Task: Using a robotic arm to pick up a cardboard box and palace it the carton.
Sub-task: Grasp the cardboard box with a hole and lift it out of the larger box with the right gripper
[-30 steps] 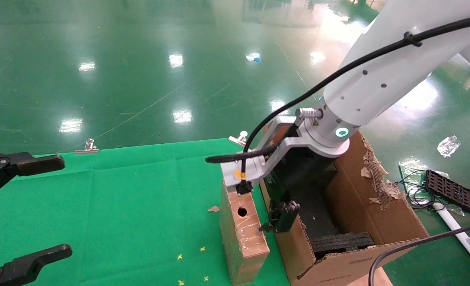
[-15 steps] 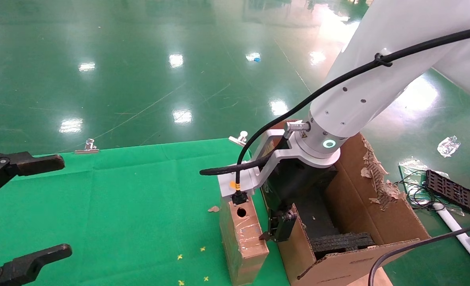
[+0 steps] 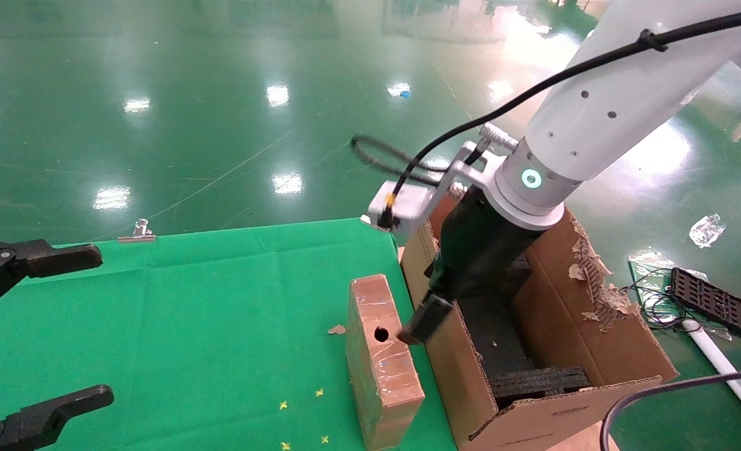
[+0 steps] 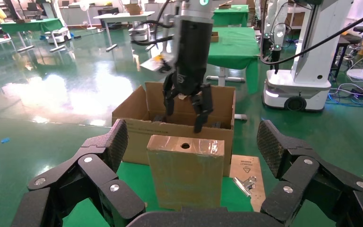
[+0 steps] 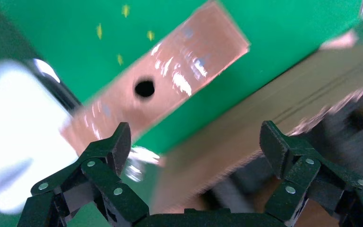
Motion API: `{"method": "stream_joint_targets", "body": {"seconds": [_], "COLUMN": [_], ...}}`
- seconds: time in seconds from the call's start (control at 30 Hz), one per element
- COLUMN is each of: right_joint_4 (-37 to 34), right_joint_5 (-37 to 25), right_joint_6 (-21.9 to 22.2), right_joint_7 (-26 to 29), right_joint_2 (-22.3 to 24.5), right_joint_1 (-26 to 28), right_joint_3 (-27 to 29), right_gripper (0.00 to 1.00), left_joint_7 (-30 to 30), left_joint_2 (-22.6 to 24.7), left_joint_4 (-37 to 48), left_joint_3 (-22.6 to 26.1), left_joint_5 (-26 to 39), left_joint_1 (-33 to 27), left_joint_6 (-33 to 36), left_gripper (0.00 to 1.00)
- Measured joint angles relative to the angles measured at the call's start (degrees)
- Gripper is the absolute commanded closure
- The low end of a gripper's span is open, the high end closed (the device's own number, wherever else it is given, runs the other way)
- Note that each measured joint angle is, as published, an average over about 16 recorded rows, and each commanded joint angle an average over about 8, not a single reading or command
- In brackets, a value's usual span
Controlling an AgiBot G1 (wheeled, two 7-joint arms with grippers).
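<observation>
I should expect more marks hidden under or behind the cardboard box (image 3: 383,357) when I lift it, since yellow marks (image 3: 319,392) run in rows toward it.
The cardboard box (image 3: 379,363) stands on edge on the green cloth, shiny with tape, its round hole facing up; it also shows in the left wrist view (image 4: 185,175) and the right wrist view (image 5: 170,85). The carton (image 3: 595,332) stands just to its right with a torn flap and black foam inside (image 4: 137,137) (image 5: 236,142). My right gripper (image 3: 417,326) (image 4: 186,113) (image 5: 196,142) hangs open and empty over the carton's near wall, beside the box's top and apart from it. My left gripper (image 3: 82,326) (image 4: 192,142) stays open at the table's left.
Binder clips (image 3: 137,232) (image 3: 376,219) pin the cloth at the table's far edge. A cardboard scrap (image 3: 337,329) lies beside the box. On the floor to the right are a black tray (image 3: 711,300), cables and a plastic wrapper (image 3: 705,228).
My right arm has twisted, swinging its camera block up and back off the box's top. The fingers now sit over the carton wall. The box has not moved.
</observation>
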Motion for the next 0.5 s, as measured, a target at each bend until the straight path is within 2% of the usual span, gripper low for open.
{"method": "stream_joint_targets", "body": {"seconds": [0.2,0.5], "right_joint_4": [-5.4,-11.1], "right_joint_5": [2.5,4.1], "right_joint_6": [1.1,2.1], "right_joint_7": [8.5,11.1], "right_joint_2": [-0.8,-3.7], "right_joint_1": [-1.9,-4.8], "right_joint_3": [-0.1,-0.6], "right_gripper": [0.0,0.0], "left_joint_7": [0.0,0.0], "left_joint_2": [0.0,0.0], "left_joint_4": [0.0,0.0], "left_joint_3": [0.0,0.1], "left_joint_5": [0.0,0.0], "left_joint_1": [0.0,0.0], "left_joint_6": [0.0,0.0], "left_gripper": [0.0,0.0]}}
